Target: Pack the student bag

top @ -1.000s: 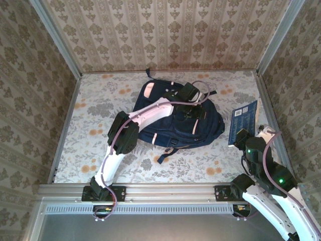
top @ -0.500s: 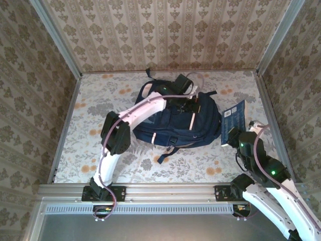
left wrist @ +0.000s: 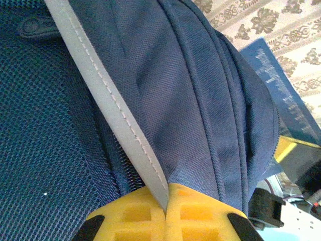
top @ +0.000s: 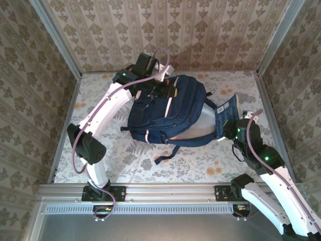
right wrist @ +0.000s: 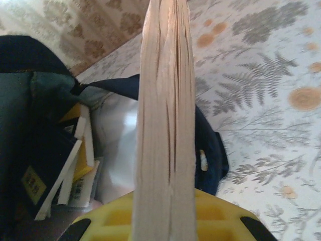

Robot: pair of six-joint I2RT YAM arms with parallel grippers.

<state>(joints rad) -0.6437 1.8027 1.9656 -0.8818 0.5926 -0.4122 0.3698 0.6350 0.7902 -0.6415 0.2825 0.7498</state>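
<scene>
My right gripper should keep going into the bag and let go beside the books inside [right wrist: 65, 168], since the bag's opening [top: 201, 123] is wide open toward the blue book.
The student bag [top: 170, 113], navy blue with pale pink stripes, is pulled up at its far top edge, and its mouth gapes to the right, showing pale lining [top: 199, 125]. My left gripper [top: 161, 89] is shut on the bag's pale trim stripe [left wrist: 115, 110], its yellow jaws [left wrist: 167, 203] pressed together over the stripe. My right gripper [top: 228, 130] is shut on a blue book [top: 226, 113] held upright just outside the mouth. In the right wrist view the book's page edge [right wrist: 165, 110] rises from the gripper [right wrist: 165, 216]. Several books [right wrist: 75, 165] stand inside the bag [right wrist: 20, 90].
The floral table [top: 100, 110] is walled in by patterned panels on three sides. A dark strap [top: 168, 153] trails from the bag toward the near edge. A metal rail [top: 165, 191] with both arm bases runs along the front.
The left gripper closed on the bag and hauled its top up and toward the back left, opening the mouth. The right gripper carried the blue book leftward, up to the opening.
</scene>
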